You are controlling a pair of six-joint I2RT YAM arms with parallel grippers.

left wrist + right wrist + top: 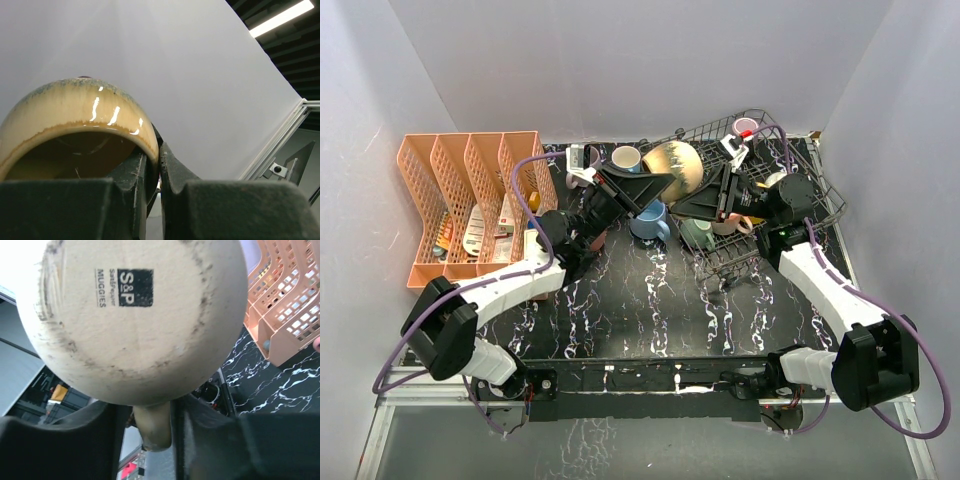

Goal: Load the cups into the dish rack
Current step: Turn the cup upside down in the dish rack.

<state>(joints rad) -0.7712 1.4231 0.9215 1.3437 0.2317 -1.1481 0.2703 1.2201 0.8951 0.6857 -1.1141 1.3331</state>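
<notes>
My left gripper is pinching the tan cup's rim [151,145]. It should open and move back before my right gripper lowers the cup by its handle into the rack [710,134].
A tan cup [676,163] with a dark brown inside hangs in the air at the left end of the dish rack [812,214], held by both grippers. My left gripper [660,182] is shut on its rim; the left wrist view shows the rim [75,107] pinched between the fingers [135,175]. My right gripper [696,200] is shut on its handle; the right wrist view shows the cup's stamped base [135,315] and the handle [155,427] between the jaws. A green cup [697,233] and a pink cup [748,224] lie in the rack.
A blue cup [648,222] and a light blue cup [626,157] with a cream inside sit on the black marbled table [650,300] left of the rack. Another pink cup [745,126] is at the rack's far edge. An orange organiser [470,205] stands at the left, also in the right wrist view [287,305].
</notes>
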